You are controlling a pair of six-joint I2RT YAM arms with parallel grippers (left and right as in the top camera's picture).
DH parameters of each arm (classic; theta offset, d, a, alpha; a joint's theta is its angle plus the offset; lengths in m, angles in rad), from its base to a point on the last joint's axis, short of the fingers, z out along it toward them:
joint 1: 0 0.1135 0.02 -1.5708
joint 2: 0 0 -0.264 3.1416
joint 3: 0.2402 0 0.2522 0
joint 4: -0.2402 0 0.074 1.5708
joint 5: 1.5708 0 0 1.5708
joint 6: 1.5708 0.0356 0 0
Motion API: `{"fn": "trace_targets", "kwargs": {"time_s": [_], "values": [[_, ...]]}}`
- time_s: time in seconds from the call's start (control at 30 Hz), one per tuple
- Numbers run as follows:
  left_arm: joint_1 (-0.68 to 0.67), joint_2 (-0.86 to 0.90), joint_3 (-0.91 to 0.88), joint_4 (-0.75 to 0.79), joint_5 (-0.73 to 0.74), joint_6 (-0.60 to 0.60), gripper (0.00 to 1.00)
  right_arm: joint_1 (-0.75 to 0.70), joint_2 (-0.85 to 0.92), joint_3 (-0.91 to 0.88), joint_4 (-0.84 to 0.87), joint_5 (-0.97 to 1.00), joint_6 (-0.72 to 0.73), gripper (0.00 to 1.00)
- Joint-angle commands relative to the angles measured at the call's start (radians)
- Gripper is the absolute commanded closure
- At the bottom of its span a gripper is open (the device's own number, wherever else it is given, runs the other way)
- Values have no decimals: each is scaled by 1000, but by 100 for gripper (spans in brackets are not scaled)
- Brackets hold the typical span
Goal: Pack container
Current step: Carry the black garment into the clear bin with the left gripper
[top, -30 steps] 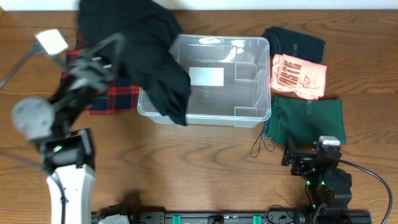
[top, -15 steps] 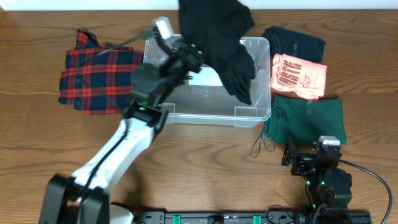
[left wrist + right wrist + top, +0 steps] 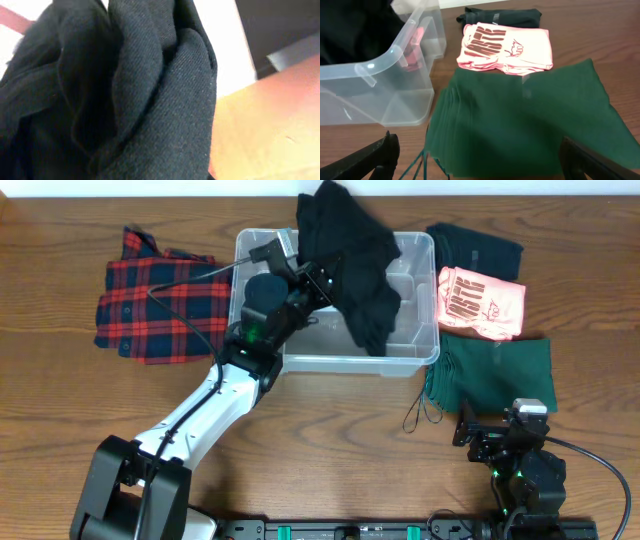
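The black garment's hanging end (image 3: pixel 375 328) is inside the clear plastic container's sides. My left gripper should keep going over the container's open bottom (image 3: pixel 325 332) and let go of the garment there.
The clear plastic container (image 3: pixel 425 352) stands at the table's back centre. My left gripper (image 3: pixel 308 274) reaches over its left half and is shut on a black garment (image 3: pixel 355 265). The garment hangs bunched over the bin's middle and spills past its back rim. In the left wrist view the black garment (image 3: pixel 125 100) fills the left and middle of the picture and hides the fingers. My right gripper (image 3: pixel 500 436) is held above the table near the front right edge, open and holding nothing, with the green garment (image 3: pixel 530 115) lying beyond and below its spread fingers (image 3: pixel 375 155). The container's corner (image 3: pixel 385 85) shows at the left of the right wrist view.
A red plaid shirt (image 3: pixel 155 305) lies left of the bin. Right of the bin lie a dark folded garment (image 3: pixel 472 248), a pink printed shirt (image 3: pixel 478 302) and the green garment (image 3: pixel 490 370) with a loose cord (image 3: pixel 420 415).
My left arm has swung right, carrying the black garment from above the plaid shirt to over the container. The right arm has not moved.
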Motion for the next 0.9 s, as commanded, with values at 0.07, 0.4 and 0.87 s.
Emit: {"fn": "trace_targets", "kwargs": {"time_s": [0.07,0.4,0.87], "values": [[-16,-28,35,62,-115,-12,94,6,-5,-2,-2,0,10,1],[-18,-30,35,-327,-142,-160,94,6,-5,-2,-2,0,10,1],[-13,-192,35,-349,-256,-180,2,6,-5,-2,-2,0,10,1]]}}
